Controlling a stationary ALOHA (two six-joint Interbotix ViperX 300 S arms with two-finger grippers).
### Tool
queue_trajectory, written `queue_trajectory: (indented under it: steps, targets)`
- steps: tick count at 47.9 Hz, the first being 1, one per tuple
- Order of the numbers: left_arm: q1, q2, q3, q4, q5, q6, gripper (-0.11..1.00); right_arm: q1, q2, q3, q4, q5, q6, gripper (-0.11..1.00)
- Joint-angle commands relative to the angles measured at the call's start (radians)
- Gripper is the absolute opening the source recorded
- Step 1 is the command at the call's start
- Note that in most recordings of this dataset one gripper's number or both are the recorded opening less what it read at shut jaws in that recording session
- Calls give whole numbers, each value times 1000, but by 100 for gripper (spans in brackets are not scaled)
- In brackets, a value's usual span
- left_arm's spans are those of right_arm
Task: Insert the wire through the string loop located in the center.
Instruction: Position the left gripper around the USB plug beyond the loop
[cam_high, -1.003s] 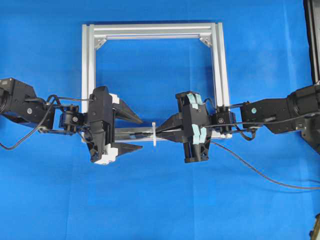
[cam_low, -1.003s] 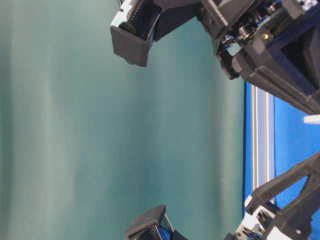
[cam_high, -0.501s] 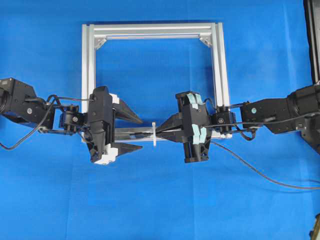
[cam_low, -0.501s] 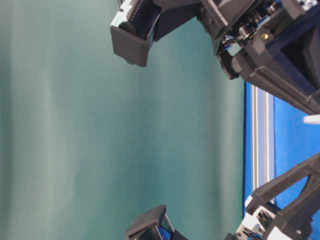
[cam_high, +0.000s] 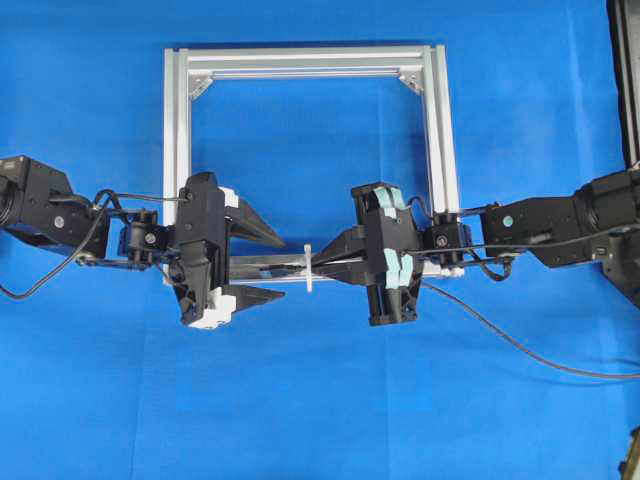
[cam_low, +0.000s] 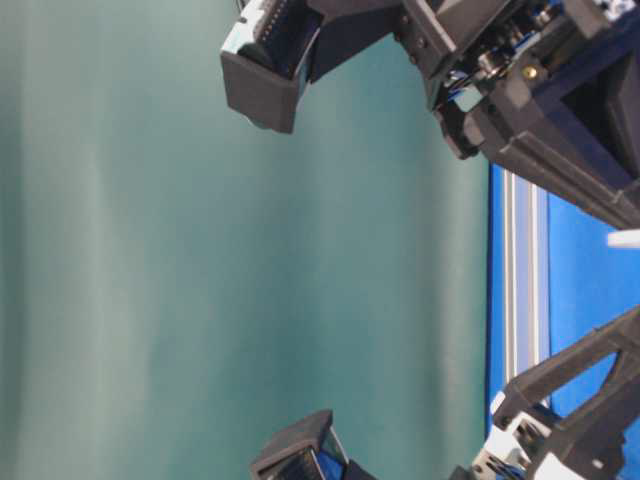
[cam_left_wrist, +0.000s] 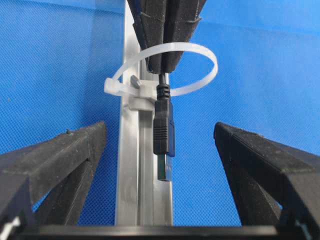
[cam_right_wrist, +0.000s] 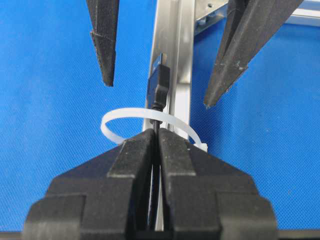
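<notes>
The white string loop (cam_left_wrist: 168, 47) curves wide around the thin black wire (cam_left_wrist: 162, 79). The wire will slip through behind the plug when I pull it.
The white cable tie loop (cam_left_wrist: 197, 50) is fixed to the front bar of the aluminium frame (cam_high: 300, 62) and also shows in the overhead view (cam_high: 308, 268) and the right wrist view (cam_right_wrist: 114, 120). My right gripper (cam_right_wrist: 156, 139) is shut on the black wire (cam_high: 500, 330) just behind its plug, with its tips at the loop. The plug (cam_left_wrist: 163, 135) has passed through the loop and hangs over the bar; it also shows in the right wrist view (cam_right_wrist: 159, 85). My left gripper (cam_left_wrist: 157, 131) is open, with one finger on each side of the plug and not touching it.
The wire trails from my right gripper to the right edge of the blue mat (cam_high: 320, 400). The silver frame bar (cam_left_wrist: 132, 170) runs under both grippers. A dark stand (cam_high: 625, 80) is at the far right edge.
</notes>
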Motion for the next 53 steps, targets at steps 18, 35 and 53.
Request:
queue_trajectory:
  steps: [18,35,53]
  targets:
    - [6,-11,-37,0,35,-25,52,0,-14,-15,-2,-8,-2,-2]
    - [8,-11,-37,2,44,-23,8,0,-14,-15,-2,-8,-2,-2]
    - [6,-15,-34,2,43,-23,8,0,-15,-15,-2,-3,-3,-2]
